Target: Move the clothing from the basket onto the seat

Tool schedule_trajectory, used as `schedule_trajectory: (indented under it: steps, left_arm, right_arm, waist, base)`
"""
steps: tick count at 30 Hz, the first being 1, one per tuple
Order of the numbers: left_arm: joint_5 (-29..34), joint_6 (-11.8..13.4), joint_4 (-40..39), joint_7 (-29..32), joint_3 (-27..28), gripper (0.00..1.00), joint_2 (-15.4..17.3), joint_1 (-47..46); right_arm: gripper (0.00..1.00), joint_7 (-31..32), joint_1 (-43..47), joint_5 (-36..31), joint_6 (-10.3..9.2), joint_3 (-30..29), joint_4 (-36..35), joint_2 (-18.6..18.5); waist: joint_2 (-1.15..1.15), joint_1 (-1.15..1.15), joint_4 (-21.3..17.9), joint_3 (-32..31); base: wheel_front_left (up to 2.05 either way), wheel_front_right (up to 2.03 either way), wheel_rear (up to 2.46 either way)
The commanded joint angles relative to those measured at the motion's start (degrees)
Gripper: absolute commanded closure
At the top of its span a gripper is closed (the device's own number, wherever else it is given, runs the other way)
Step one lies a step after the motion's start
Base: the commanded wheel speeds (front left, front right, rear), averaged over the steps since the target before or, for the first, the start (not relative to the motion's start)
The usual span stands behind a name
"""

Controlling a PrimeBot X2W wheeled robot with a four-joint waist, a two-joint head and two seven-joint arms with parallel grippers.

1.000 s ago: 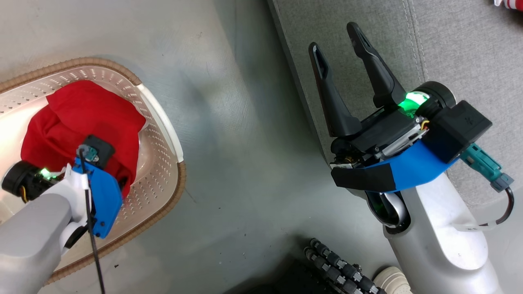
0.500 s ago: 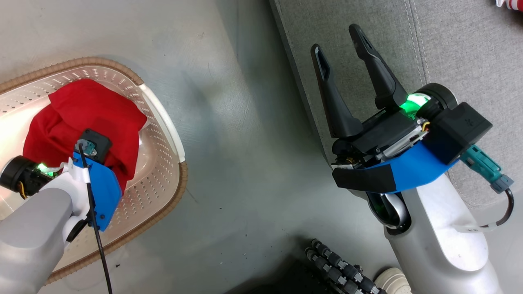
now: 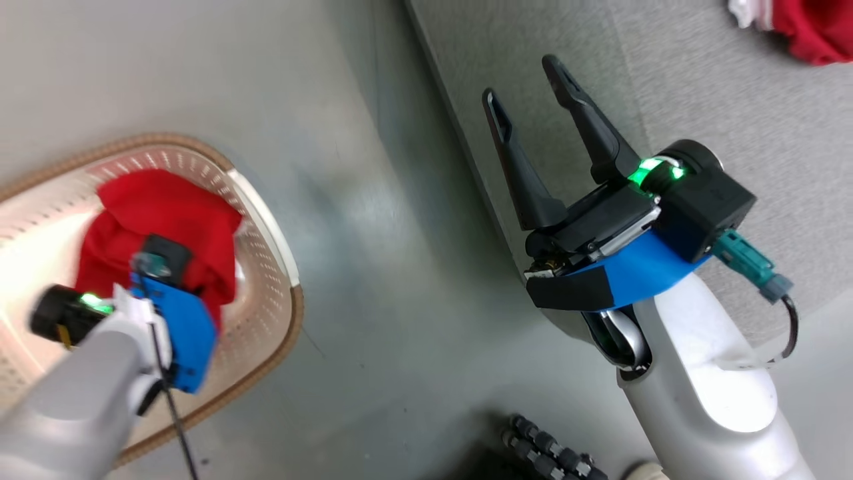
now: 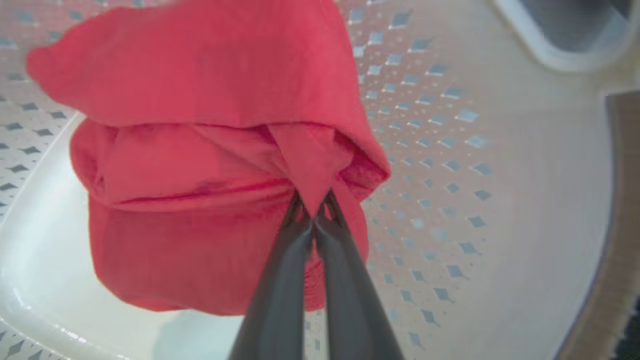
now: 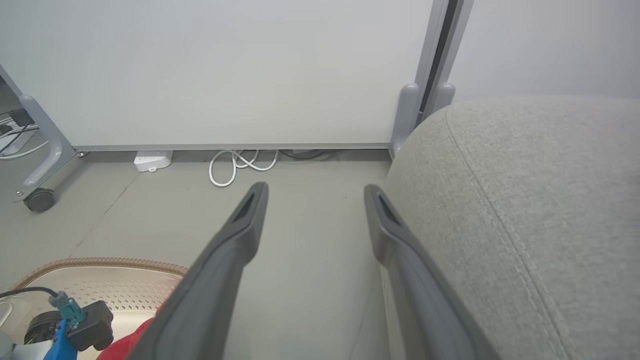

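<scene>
I can see the basket's cream bottom (image 3: 40, 256) beside the lone bunched red garment, so I expect the basket to be empty when I take that garment to the seat.
One red garment (image 3: 160, 220) is bunched in the cream basket (image 3: 266, 220) at the left. In the left wrist view my left gripper (image 4: 314, 212) is shut on a fold of this garment (image 4: 210, 165), which hangs above the perforated basket floor (image 4: 440, 200). From the head view the left wrist covers the fingers. My right gripper (image 3: 523, 77) is open and holds nothing, over the left edge of the grey seat (image 3: 733, 153). A second red garment with a white cuff (image 3: 810, 30) lies on the seat at the top right. The right wrist view shows the open right gripper (image 5: 315, 189), the seat (image 5: 525, 210) and the basket rim (image 5: 100, 262).
Grey floor (image 3: 386, 267) lies between the basket and the seat. A black wheel with ribbed rollers (image 3: 550, 450) shows at the bottom edge. Ahead of the right gripper are a pale wall panel (image 5: 225, 75), a coiled white cable (image 5: 240, 165) and a caster (image 5: 37, 200).
The head camera has shifted, bringing more of the garment on the seat into view. The left gripper has closed on the basket's garment, which looks more bunched. The right gripper stays open.
</scene>
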Motion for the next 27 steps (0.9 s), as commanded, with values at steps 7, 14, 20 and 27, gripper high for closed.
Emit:
schedule_trajectory:
  steps: [7, 14, 20, 27]
  left_arm:
    - [-2.2, -1.3, 3.9, -6.4, 0.5, 1.0, -7.8, 4.0]
    - [-2.9, -2.5, 6.3, -12.3, -0.8, 1.0, -13.9, 5.8]
    - [-2.9, -3.0, 6.0, -16.0, -1.9, 1.0, -17.1, 4.6]
    - [-3.5, -3.0, 3.3, -19.2, -3.4, 1.0, -19.8, 2.4]
  right_arm:
    - [0.0, -0.2, 3.3, -4.7, 0.01, -2.0, 5.1, 0.0]
    - [0.0, 2.9, 7.4, -8.3, 0.01, -3.7, 7.7, 0.0]
    - [0.0, 5.6, 11.2, -9.2, 0.01, -4.2, 8.0, 0.0]
    - [0.0, 8.5, 16.4, -8.9, 0.01, -4.0, 7.8, 0.0]
  waist:
    - [0.0, 0.0, 7.6, -16.9]
    - [0.0, 0.0, 13.5, -29.5]
    - [0.0, 0.0, 16.9, -36.3]
    - [0.0, 0.0, 19.9, -43.8]
  base:
    - [0.0, 0.0, 0.0]
    - [0.0, 0.0, 0.0]
    - [0.0, 0.0, 0.0]
    - [0.0, 0.0, 0.0]
